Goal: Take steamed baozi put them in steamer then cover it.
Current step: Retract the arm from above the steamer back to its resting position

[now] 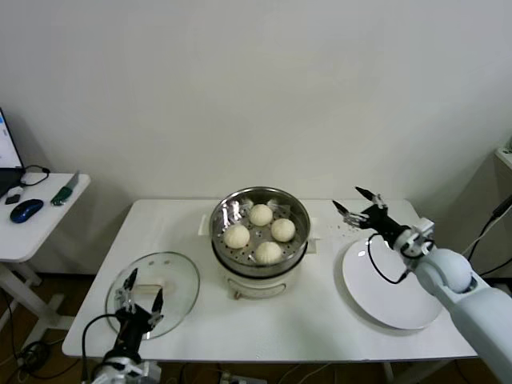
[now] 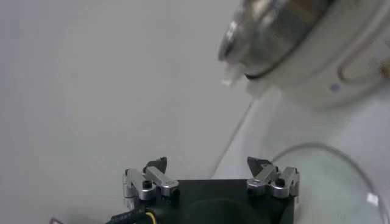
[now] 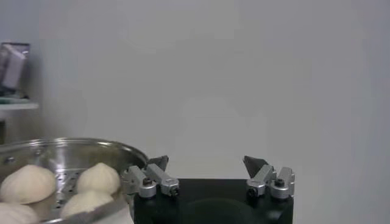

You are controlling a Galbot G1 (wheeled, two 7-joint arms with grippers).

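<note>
The plate (image 1: 378,294) is empty and the baozi are in the steamer. My left gripper should carry on toward the cover's cream handle (image 1: 149,290) until its fingers are on either side of the handle.
The steamer (image 1: 218,232) stands mid-table on its white pot base, uncovered, with several cream-white baozi (image 1: 261,214) lying on its perforated bottom. The glass cover (image 1: 180,276) lies flat on the table at the front left. My left gripper (image 1: 142,292) hovers open over it, near its cream handle, holding nothing. The left wrist view shows the left gripper (image 2: 208,163) empty, with the steamer (image 2: 286,36) beyond it. My right gripper (image 1: 348,198) is open and empty just right of the steamer. In the right wrist view the right gripper (image 3: 207,161) is beside the steamer (image 3: 73,149) and the baozi (image 3: 97,178).
A flat white plate (image 1: 392,296) lies at the table's front right, under my right forearm. A side table on the far left carries a blue mouse (image 1: 26,210) and a green-handled tool (image 1: 64,190). A white wall runs behind the table.
</note>
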